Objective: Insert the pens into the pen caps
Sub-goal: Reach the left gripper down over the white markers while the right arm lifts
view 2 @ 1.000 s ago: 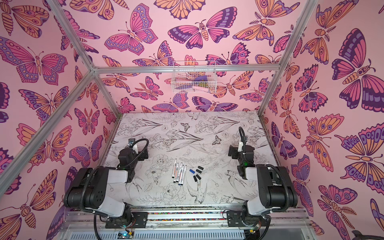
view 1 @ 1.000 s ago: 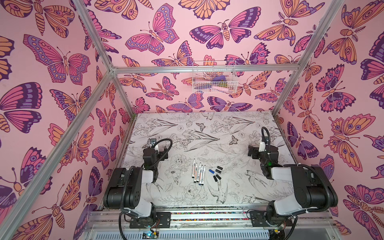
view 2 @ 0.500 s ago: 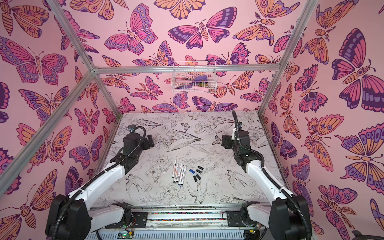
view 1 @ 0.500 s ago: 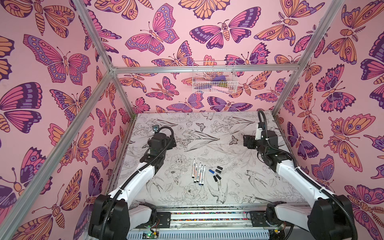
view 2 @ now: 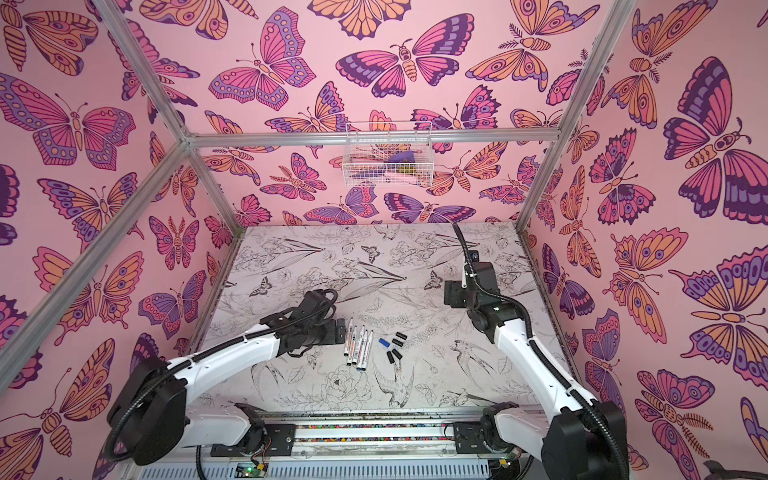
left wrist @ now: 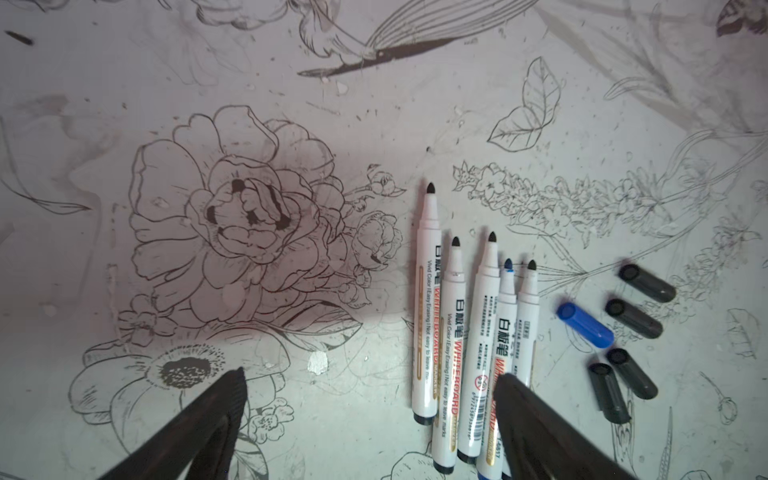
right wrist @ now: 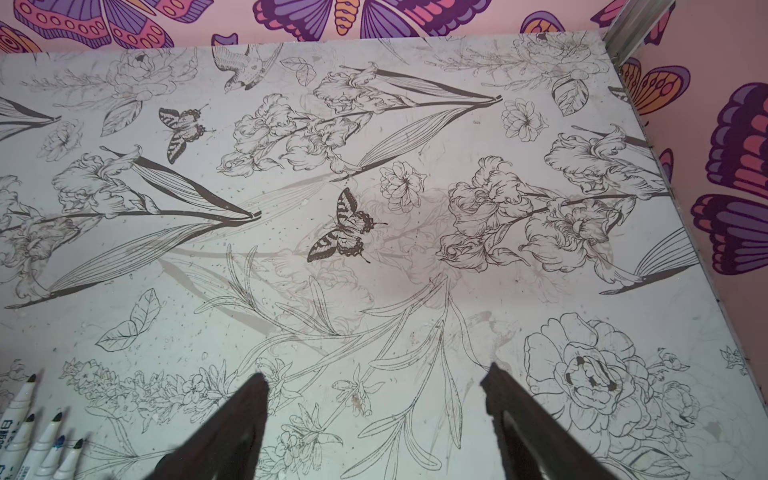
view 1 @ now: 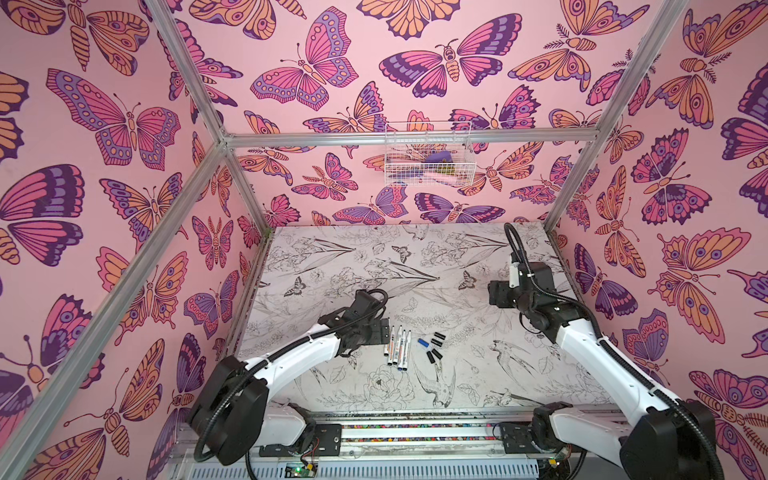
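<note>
The pens are a long way from my right gripper, so my left gripper should pick up the nearest pen by its body and pass it to my right gripper.
Several white pens lie side by side near the table's front middle, dark tips pointing away. In the left wrist view the pens show printed labels. Right of them lie the pen caps: one blue cap and several black caps. My left gripper hangs open just left of the pens, one finger over the rightmost barrels. My right gripper is open and empty above bare table, back right of the caps. The pens' tips show at that view's corner.
A white wire basket hangs on the back wall. Butterfly-patterned walls and aluminium posts close in the table on three sides. A metal rail with both arm bases runs along the front edge.
Both arms have unfolded from their rest poses. My left gripper has swung right and toward the front, up to the pens. My right gripper has risen and stays near the back right.
</note>
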Tool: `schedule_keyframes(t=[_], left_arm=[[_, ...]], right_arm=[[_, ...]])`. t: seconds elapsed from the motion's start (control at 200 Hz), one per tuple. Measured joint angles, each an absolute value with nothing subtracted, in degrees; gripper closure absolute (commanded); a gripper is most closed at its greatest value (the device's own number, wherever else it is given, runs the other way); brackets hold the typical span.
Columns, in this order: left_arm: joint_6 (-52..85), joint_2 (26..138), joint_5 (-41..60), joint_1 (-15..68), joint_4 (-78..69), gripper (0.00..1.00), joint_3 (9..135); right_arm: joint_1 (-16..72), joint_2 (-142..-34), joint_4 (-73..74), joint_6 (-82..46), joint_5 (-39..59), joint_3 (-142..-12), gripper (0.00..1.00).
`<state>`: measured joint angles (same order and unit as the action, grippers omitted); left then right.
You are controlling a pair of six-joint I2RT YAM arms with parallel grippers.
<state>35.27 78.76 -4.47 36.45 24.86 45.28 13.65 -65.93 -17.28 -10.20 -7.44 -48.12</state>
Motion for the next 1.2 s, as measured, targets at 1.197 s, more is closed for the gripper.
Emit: schedule_keyframes(t=[1.197], left_arm=[[35.40,93.41,-5.76,38.72,27.62,0.39,53.41]], right_arm=[[13.65,-66.00,-17.87,-10.00,-4.99,-48.12,0.20]])
